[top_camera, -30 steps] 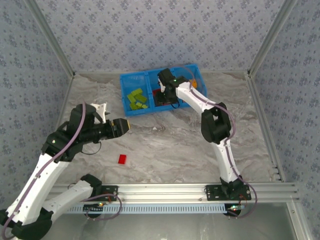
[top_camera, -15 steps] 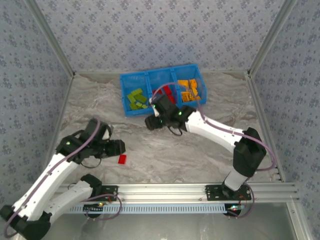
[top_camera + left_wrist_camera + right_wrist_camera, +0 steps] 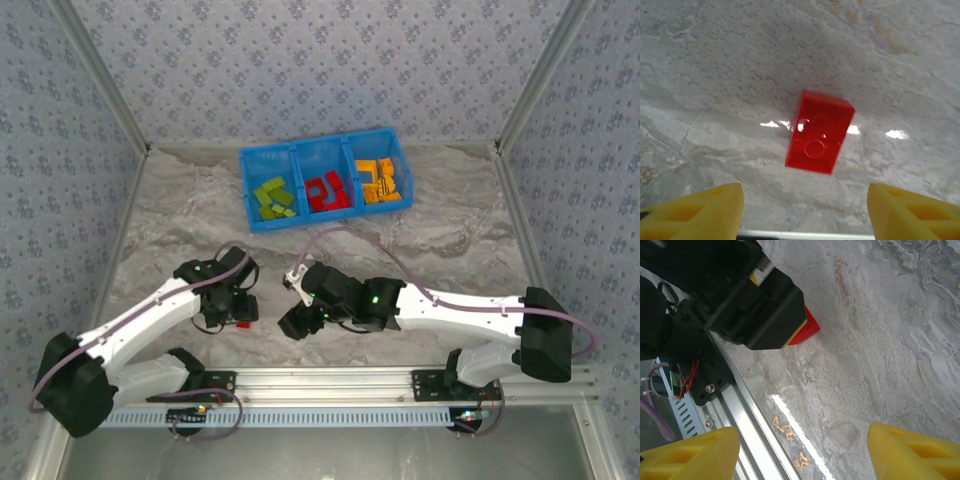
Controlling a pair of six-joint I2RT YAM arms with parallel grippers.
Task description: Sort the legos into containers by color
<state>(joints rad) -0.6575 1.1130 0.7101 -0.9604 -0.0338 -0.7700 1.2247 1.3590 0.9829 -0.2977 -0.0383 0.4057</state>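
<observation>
The red lego (image 3: 243,324) lies under my left gripper, whose body blocks my right gripper's way, so next my left gripper carries the lego to the red legos (image 3: 327,191).
One red lego (image 3: 820,131) lies flat on the marble table, hollow underside up, between and just ahead of my left gripper's yellow fingers (image 3: 695,212). In the top view the left gripper (image 3: 240,308) hangs open right over this brick (image 3: 243,324), near the front rail. Close to its right, my right gripper (image 3: 296,322) is open and holds nothing; its wrist view has the brick's corner (image 3: 809,330) peeking from under the left gripper's black body (image 3: 740,295). The blue container (image 3: 246,190) at the back holds green legos (image 3: 273,197), red legos (image 3: 327,190) and orange legos (image 3: 380,182), one colour per compartment.
The aluminium front rail (image 3: 750,425) runs just below both grippers. The two grippers sit close together near the table's front edge. Patterned walls enclose the table on the left, back and right.
The right arm has pulled back from the bin to the table's front, opening wider. The left gripper has swung down and now hovers over the red lego.
</observation>
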